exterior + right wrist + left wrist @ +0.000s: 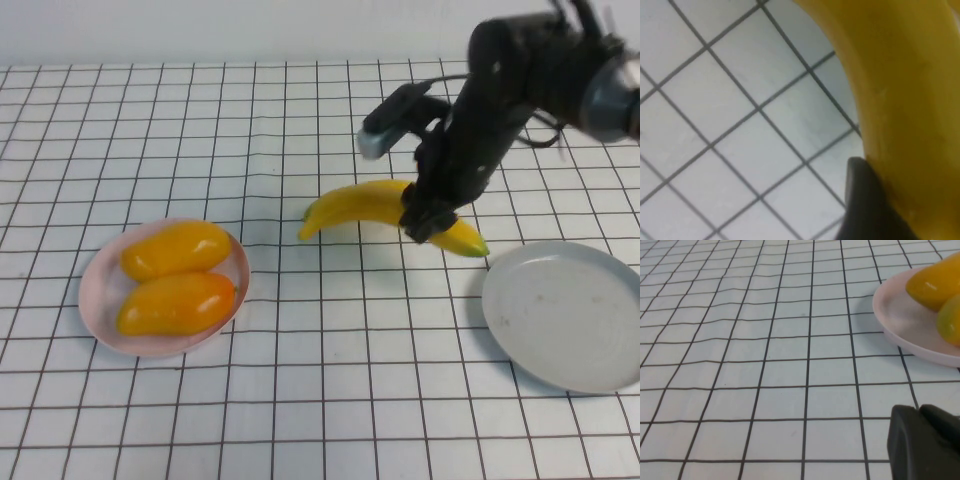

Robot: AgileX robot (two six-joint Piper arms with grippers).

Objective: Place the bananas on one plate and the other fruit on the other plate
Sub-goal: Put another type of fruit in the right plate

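Observation:
The banana [455, 237] is held by its middle in my right gripper and the grey-blue plate [568, 315] is clear. I should keep carrying the banana until it rests inside the plate.
Two long yellow bananas are at mid-table, one lying on the checked cloth and the other held in my right gripper, its greenish tip pointing toward the grey-blue plate [565, 315], which is bare. My right gripper [428, 222] is shut on a second banana and carries it toward the grey-blue plate. One dark finger [862, 200] presses the banana's skin [905, 100]. Two orange-yellow mangoes [175, 250] [175, 303] lie side by side on the pink plate [95, 300] at the left. My left gripper [920, 412] is shut and holds nothing, low over the cloth near the pink plate [905, 330]. It is out of the high view.
The white cloth with black grid lines covers the whole table. The right arm's dark links [520, 90] reach in from the upper right, over the far side of the table.

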